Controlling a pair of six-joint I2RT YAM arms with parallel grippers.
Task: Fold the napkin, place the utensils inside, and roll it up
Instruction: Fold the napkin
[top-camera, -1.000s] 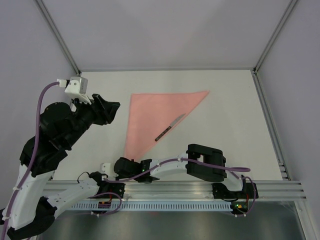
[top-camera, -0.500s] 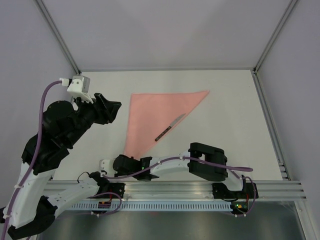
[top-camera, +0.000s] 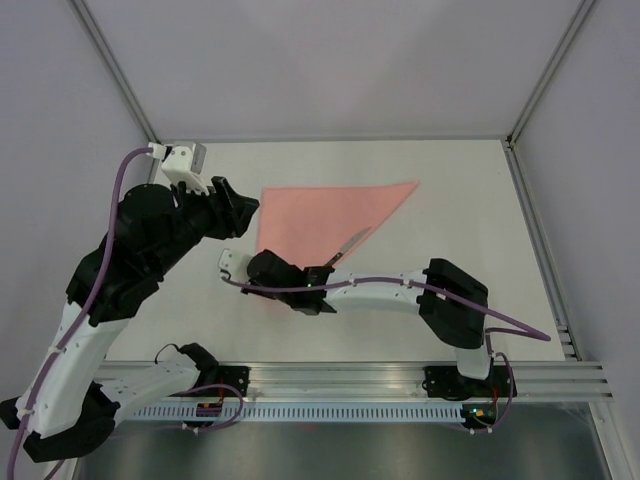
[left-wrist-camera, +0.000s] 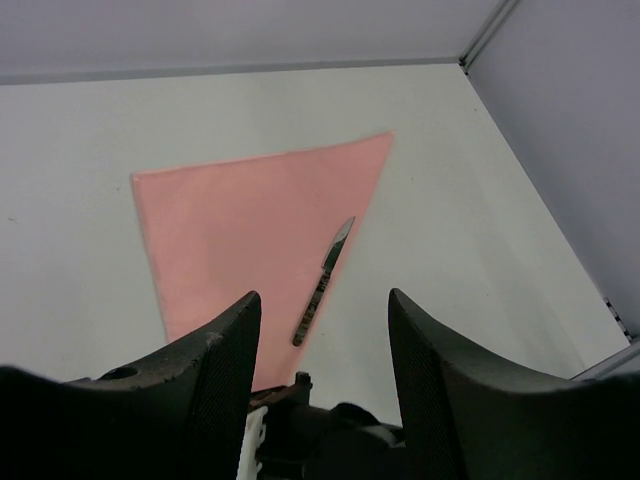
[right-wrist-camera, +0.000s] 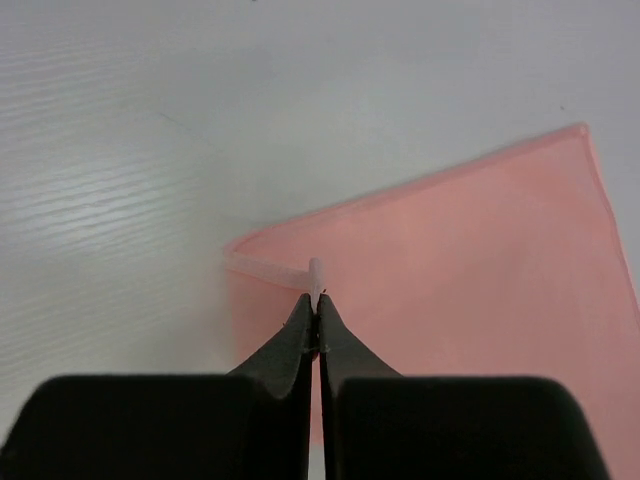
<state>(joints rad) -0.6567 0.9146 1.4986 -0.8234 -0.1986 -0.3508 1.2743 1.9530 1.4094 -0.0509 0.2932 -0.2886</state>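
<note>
The knife lies along the napkin's slanted edge, so my right gripper, holding the napkin's near tip (right-wrist-camera: 314, 272), should go on folding until the napkin's tip covers the knife's blade (top-camera: 355, 238).
The salmon-pink napkin (top-camera: 320, 212) lies as a triangle on the white table, also seen in the left wrist view as napkin (left-wrist-camera: 240, 215). A knife (top-camera: 350, 242) with a dark handle rests along its right slanted edge; my right arm covers the handle end. My right gripper (top-camera: 266, 268) is shut on the napkin's near tip, and the right wrist view shows the pinched fold of cloth (right-wrist-camera: 315, 272) standing up between the jaws of the right gripper (right-wrist-camera: 316, 300). My left gripper (top-camera: 240, 212) hovers open at the napkin's left corner, and its fingers (left-wrist-camera: 235, 330) frame the knife (left-wrist-camera: 322, 280).
Grey walls with aluminium posts (top-camera: 120, 70) enclose the table on three sides. A metal rail (top-camera: 400, 378) runs along the near edge by the arm bases. My right arm (top-camera: 400, 290) stretches low across the front middle of the table.
My right arm shut on the napkin's near tip and drew it back over the cloth. My left arm shifted right, closer to the napkin.
</note>
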